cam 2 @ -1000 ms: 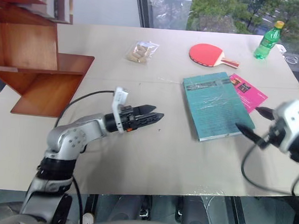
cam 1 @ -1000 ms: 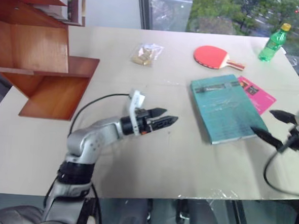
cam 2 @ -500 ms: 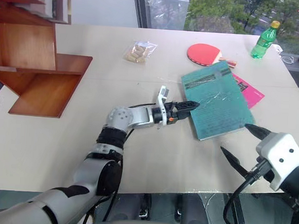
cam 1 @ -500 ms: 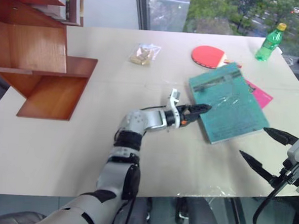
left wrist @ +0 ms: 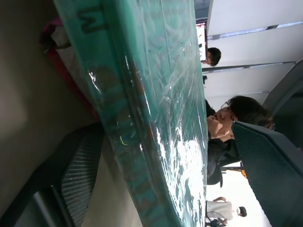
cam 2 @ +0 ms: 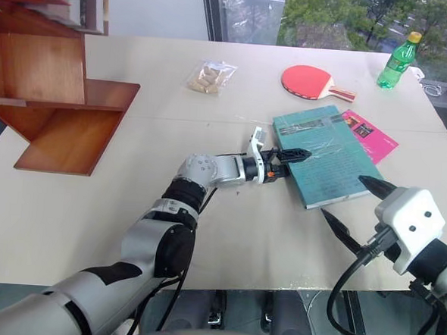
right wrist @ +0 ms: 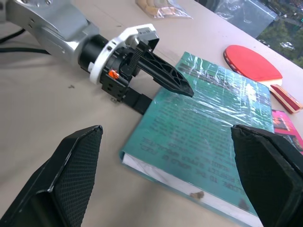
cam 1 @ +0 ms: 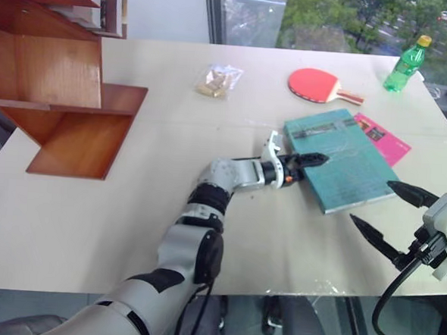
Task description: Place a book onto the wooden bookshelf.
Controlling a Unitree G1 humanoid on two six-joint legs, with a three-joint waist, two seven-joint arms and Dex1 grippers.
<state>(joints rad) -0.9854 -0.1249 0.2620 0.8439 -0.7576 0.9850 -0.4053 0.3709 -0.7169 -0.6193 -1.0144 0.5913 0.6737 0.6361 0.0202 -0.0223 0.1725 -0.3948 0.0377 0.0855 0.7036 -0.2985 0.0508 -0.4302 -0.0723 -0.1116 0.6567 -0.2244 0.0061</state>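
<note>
I see the teal book's edge (left wrist: 116,118) raised above the tabletop, so I should expect a thick magenta-pink book (cam 1: 388,140) underneath to stay behind when I lift.
The teal book (cam 1: 349,164) lies flat on the table's right half, wrapped in glossy film. My left gripper (cam 1: 315,162) reaches in from the left, open. Its jaws straddle the book's left edge, one finger (right wrist: 166,75) above the cover and the other low at the edge by the tabletop. The left wrist view has the book's edge (left wrist: 142,123) running between those fingers. My right gripper (cam 1: 391,214) hovers open near the book's near right corner, apart from it. The wooden bookshelf (cam 1: 61,89) stands at the table's far left.
A magenta-pink book (cam 1: 385,138) peeks out from under the teal one on its right. Farther back are a red table-tennis paddle (cam 1: 316,83), a green bottle (cam 1: 407,63) and a clear snack bag (cam 1: 217,81). The table's front edge (cam 1: 223,293) runs just below the arms.
My left arm swung right across the table until its jaws reached the book's left edge. The book turned and shifted a little. My right gripper drew back toward the front edge.
</note>
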